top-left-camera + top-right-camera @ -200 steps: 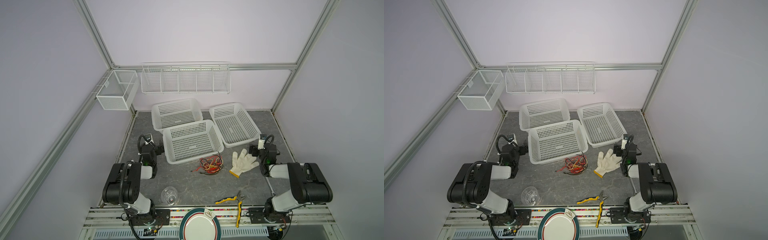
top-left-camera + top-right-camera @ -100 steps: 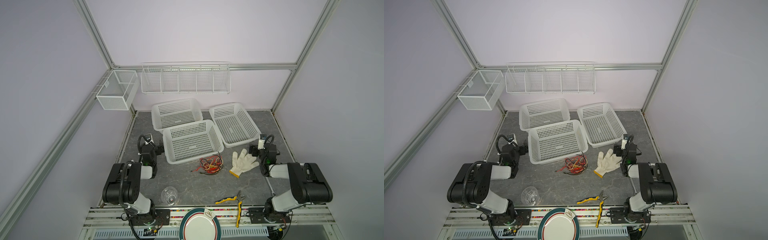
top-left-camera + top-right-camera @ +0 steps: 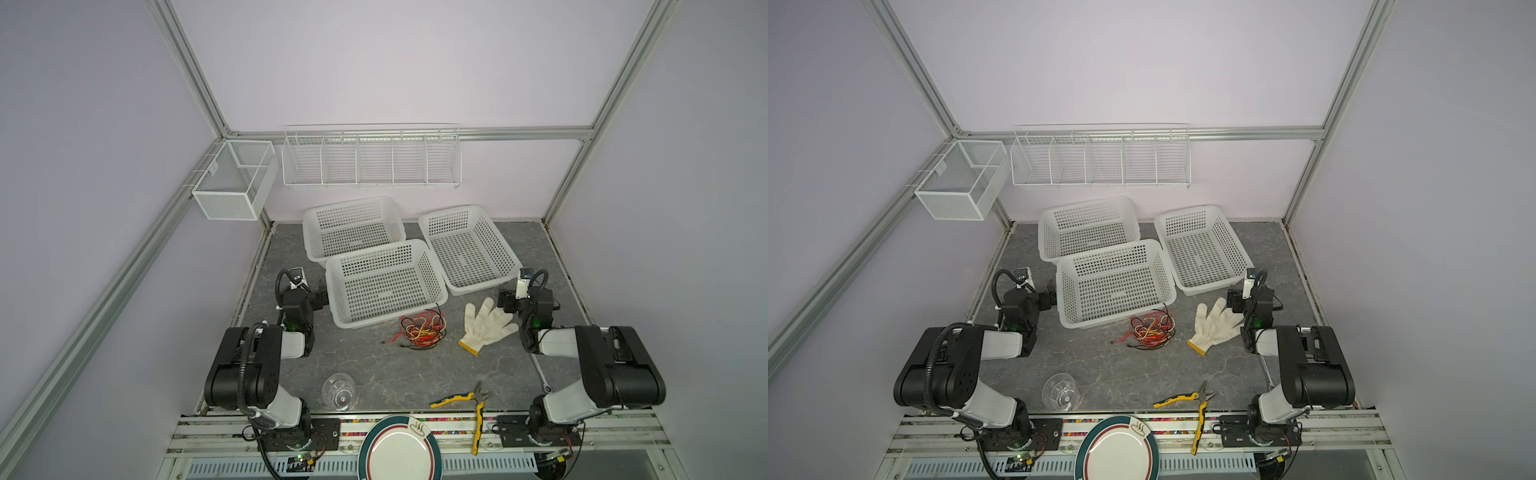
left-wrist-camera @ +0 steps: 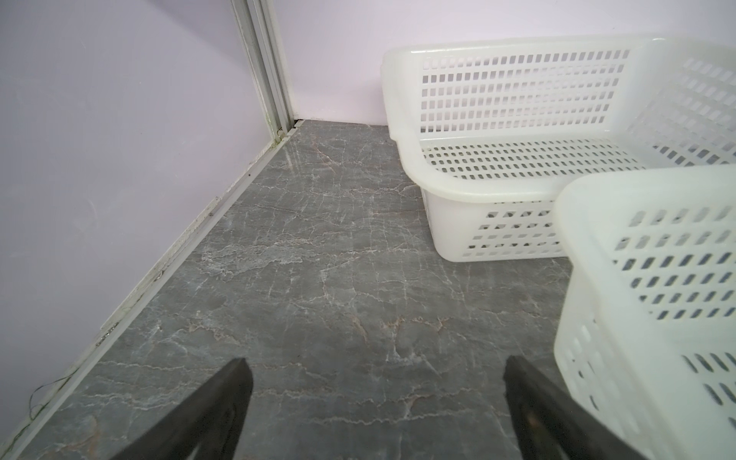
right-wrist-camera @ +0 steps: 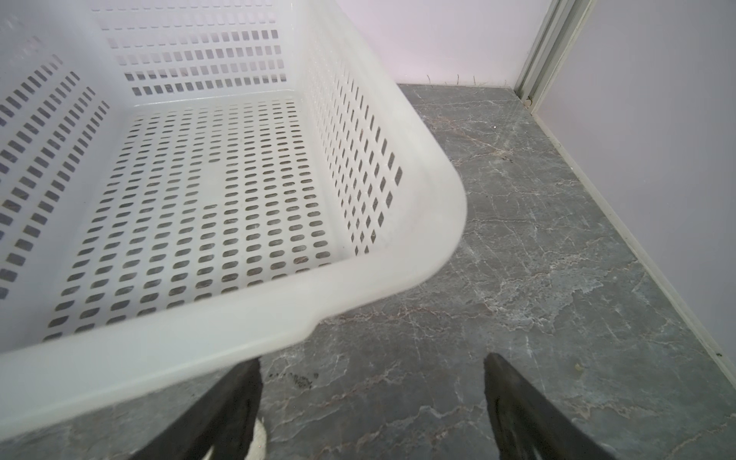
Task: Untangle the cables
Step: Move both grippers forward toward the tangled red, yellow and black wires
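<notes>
The robot's open right gripper keeps going to the black wire's end (image 3: 438,305) and closes on it, since that end sticks up from the tangle at the middle basket's rim (image 3: 432,307).
The cables (image 3: 422,331) lie as one tangled bunch of thin red, yellow and black wires on the grey table, just in front of the middle basket (image 3: 384,322); both top views show the cables (image 3: 1150,331). My left gripper (image 3: 305,293) rests low at the left of that basket, well left of the tangle. In the left wrist view the left gripper (image 4: 374,366) is open over bare table. My right gripper (image 3: 521,297) sits right of the tangle, beyond the glove. In the right wrist view the right gripper (image 5: 372,362) is open and empty. Neither wrist view shows the cables.
Three white perforated baskets stand at the back, one (image 3: 353,208) behind the middle one and one (image 3: 469,214) at the right. A white glove (image 3: 486,326) lies right of the cables. Yellow-handled pliers (image 3: 473,405), a clear cup (image 3: 338,390) and a plate (image 3: 401,451) sit near the front edge.
</notes>
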{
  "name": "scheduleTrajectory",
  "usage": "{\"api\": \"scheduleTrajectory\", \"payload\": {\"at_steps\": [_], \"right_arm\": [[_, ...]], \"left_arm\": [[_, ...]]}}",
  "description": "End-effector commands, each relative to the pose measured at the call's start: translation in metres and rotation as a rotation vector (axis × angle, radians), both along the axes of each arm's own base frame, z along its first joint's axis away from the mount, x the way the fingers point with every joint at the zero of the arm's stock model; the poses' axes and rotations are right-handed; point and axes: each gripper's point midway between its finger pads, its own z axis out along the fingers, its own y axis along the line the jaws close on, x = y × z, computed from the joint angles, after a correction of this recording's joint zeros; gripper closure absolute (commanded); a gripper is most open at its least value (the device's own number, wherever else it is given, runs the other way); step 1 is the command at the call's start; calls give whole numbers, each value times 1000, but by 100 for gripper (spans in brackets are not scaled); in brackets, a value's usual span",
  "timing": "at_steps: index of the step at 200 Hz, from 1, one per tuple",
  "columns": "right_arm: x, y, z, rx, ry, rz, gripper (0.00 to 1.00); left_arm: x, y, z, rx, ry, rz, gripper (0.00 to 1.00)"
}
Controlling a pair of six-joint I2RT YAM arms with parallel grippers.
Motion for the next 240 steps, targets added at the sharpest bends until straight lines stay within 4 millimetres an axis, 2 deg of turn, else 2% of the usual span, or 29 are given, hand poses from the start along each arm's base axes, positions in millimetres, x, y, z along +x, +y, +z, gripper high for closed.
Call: {"api": "scheduleTrajectory", "payload": {"at_steps": [1,34,58,95,138,160,163,191,215,240], "right_arm": [[3,9,25,-26,-41,42,12],[-2,10,44,-20,7,7,11],[-4,13,51,-30,92,-7,12],[-6,29,61,-25,167,7,12],[-17,66,76,38,202,141,8],[-28,80,88,86,188,192,4],[-33,91,90,89,188,226,4],[-54,119,105,95,193,328,1],[-73,147,106,109,224,434,5],[-94,176,95,100,297,522,9]], "left_arm": [[1,-9,30,14,-51,-27,1],[-8,-9,46,3,-59,-32,1],[-10,-8,57,-27,-36,-13,1],[-8,-28,74,-87,-24,-83,1],[-19,-80,88,-55,39,-210,1],[-32,-107,103,-61,14,-292,1],[-34,-111,105,-65,9,-303,1],[-52,-144,120,-105,-14,-419,1],[-65,-174,119,-137,13,-510,1],[-82,-209,109,-134,60,-607,1]]}}
